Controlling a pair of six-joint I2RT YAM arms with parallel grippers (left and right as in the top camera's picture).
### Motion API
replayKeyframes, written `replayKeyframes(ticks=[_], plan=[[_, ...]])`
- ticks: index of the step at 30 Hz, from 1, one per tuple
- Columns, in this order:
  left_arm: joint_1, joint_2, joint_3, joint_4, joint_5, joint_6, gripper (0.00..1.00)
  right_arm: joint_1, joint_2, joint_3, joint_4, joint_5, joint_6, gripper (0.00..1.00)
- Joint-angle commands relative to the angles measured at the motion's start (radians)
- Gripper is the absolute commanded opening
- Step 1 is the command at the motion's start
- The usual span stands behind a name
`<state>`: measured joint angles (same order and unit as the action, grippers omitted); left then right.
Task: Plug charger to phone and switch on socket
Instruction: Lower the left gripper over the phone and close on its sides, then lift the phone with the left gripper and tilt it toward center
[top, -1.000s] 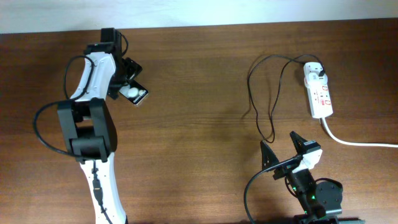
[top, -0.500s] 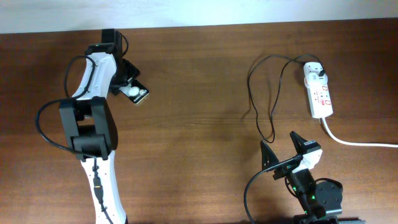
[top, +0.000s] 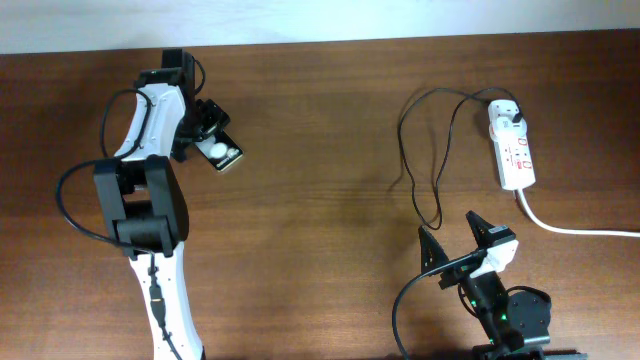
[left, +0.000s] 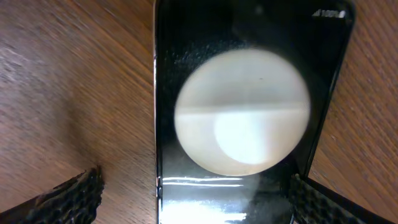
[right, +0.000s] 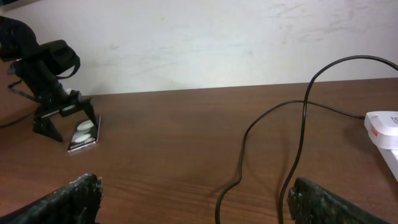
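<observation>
The phone is lying at a slant, and there is a gap (left: 129, 171) beside one finger. My left gripper should push the phone a bit straighter before closing on its long sides (left: 157, 149) to lift it.
The phone (top: 222, 154), black with white round spots, lies flat on the table at the far left. My left gripper (top: 204, 134) stands open over it. In the left wrist view the phone (left: 242, 37) fills the space between the jaws, with bare wood between it and the left finger. The charger cable (top: 405, 150) loops from its white plug adapter (top: 510, 114), seated in the socket (top: 517, 158), down towards my right gripper (top: 446, 223). That gripper is open and holds nothing. Two cable strands (right: 303, 130) run down between its fingers.
The socket's thick white cord (top: 575, 229) trails off the right edge of the table. A pale wall stands behind the table's far edge (right: 205, 88). The left arm's black cable (top: 70, 205) curves out beside it.
My left gripper has come down slightly over the phone, and the phone has moved a touch to the right. The right arm, the cable and the socket have not moved.
</observation>
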<state>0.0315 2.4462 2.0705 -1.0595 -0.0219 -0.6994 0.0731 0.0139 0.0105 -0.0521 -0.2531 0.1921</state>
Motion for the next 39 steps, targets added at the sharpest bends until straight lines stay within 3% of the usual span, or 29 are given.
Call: replayKeyframes(ticks=[1,7,18,34,36,38,39], plan=[[-0.002,0.057,0.043,-0.057,0.033,0.020,0.99,0.005,-0.007,-0.005,-0.004,-0.009,0.008,0.99],[-0.003,0.057,0.186,-0.147,0.033,0.020,0.99,0.005,-0.007,-0.005,-0.004,-0.009,0.008,0.99],[-0.057,0.061,0.185,-0.128,-0.058,0.055,0.99,0.005,-0.007,-0.005,-0.004,-0.009,0.008,0.99],[-0.037,0.191,0.182,-0.153,-0.053,0.074,1.00,0.005,-0.007,-0.005,-0.004,-0.009,0.008,0.99],[-0.037,0.191,0.182,-0.152,-0.054,0.097,0.93,0.005,-0.007,-0.005,-0.004,-0.009,0.008,0.99],[-0.037,0.191,0.182,-0.154,-0.054,0.114,0.79,0.005,-0.007,-0.005,-0.004,-0.009,0.008,0.99],[-0.037,0.191,0.182,-0.154,-0.053,0.114,0.76,0.005,-0.007,-0.005,-0.004,-0.009,0.008,0.99]])
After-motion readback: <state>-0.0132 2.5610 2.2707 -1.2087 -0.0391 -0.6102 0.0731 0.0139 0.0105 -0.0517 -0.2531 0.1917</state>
